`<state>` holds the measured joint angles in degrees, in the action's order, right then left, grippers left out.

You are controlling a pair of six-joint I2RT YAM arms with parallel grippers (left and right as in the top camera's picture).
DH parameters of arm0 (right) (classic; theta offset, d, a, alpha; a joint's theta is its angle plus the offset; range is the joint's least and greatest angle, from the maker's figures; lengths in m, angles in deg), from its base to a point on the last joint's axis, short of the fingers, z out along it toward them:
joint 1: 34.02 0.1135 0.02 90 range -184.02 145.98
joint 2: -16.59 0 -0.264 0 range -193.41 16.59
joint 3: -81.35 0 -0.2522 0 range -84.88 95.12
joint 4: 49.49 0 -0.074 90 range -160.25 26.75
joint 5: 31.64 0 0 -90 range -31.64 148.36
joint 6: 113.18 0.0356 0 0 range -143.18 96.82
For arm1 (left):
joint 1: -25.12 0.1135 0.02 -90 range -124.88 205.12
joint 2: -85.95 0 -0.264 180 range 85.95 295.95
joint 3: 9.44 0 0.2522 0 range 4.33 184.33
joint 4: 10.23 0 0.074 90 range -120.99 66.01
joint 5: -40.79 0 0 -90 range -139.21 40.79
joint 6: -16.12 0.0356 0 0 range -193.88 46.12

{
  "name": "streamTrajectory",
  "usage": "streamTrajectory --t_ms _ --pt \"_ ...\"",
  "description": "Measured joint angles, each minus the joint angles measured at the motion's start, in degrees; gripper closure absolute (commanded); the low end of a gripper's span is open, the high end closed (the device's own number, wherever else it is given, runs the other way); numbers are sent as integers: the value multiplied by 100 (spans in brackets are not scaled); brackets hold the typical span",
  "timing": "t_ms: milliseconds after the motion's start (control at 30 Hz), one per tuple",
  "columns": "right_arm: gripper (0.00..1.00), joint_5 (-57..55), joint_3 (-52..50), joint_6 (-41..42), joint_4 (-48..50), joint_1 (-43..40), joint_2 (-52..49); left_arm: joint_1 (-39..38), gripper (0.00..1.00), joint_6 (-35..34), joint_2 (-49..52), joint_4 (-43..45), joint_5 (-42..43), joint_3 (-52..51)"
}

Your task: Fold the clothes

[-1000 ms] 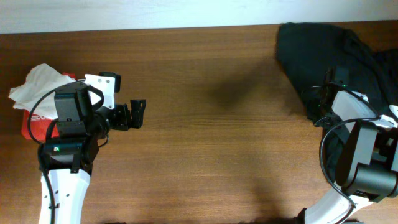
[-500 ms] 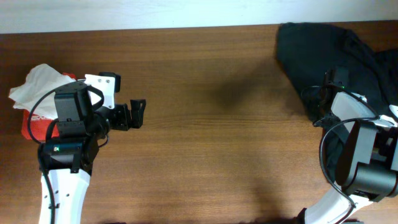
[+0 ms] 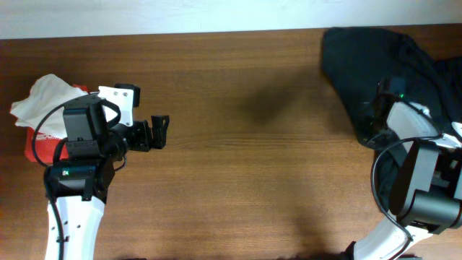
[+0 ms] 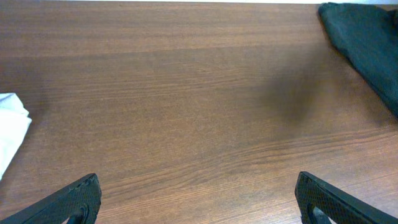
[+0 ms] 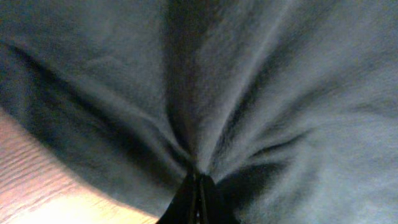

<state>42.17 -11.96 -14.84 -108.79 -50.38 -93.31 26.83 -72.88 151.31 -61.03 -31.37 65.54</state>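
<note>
The wood ahead is clear and my right gripper pinches the black garment (image 3: 362, 81), so I keep pulling it until it reaches the table's middle (image 3: 249, 105), then let go.
The clothes lie in two heaps. A black garment (image 3: 375, 58) is piled at the table's far right, and its edge also shows in the left wrist view as black cloth (image 4: 367, 43). My right gripper (image 3: 370, 121) sits at that pile's left edge. In the right wrist view the right gripper (image 5: 198, 182) is shut on a pinch of the black garment (image 5: 261, 81), with folds fanning out from the tips. A white garment (image 3: 43, 97) and a red one (image 3: 35, 146) lie at the far left. My left gripper (image 3: 160, 131) hovers open over bare wood, nothing between its fingers (image 4: 87, 194).
The brown wooden table (image 3: 253, 166) runs between the two arms. Its far edge meets a pale wall (image 3: 180, 14). A corner of the white garment (image 4: 9, 124) shows at the left of the left wrist view.
My right gripper has closed on the edge of the black garment and gathered it into a pinch. The left arm has not moved.
</note>
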Motion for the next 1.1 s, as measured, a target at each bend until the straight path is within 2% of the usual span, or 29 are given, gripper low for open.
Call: streamTrajectory --t_ms 200,367,567,833,867,900,933,967,1100 --pt "96 286 1928 -621 -1832 155 63 2 1 0 0 0 0 2" --pt "96 1226 2352 -901 -2457 748 179 0 1 0 0 0 0 2" --pt "96 2761 2352 -892 -1821 2006 177 2 1 0 0 0 0 4" --pt "96 2981 2350 -109 -166 3919 177 0 1 0 0 9 0 9" --pt "89 2911 2350 -42 103 4124 177 0 1 0 0 17 0 9" --pt "71 2802 2350 28 448 4328 177 2 1 0 0 35 0 9" --pt "32 2717 2350 85 704 4476 177 0 1 0 0 44 0 9" --pt "1 2625 2352 98 935 4616 177 0 1 0 0 50 0 9" --pt "1 2133 2352 177 1043 4876 177 0 1 0 0 70 20 9"
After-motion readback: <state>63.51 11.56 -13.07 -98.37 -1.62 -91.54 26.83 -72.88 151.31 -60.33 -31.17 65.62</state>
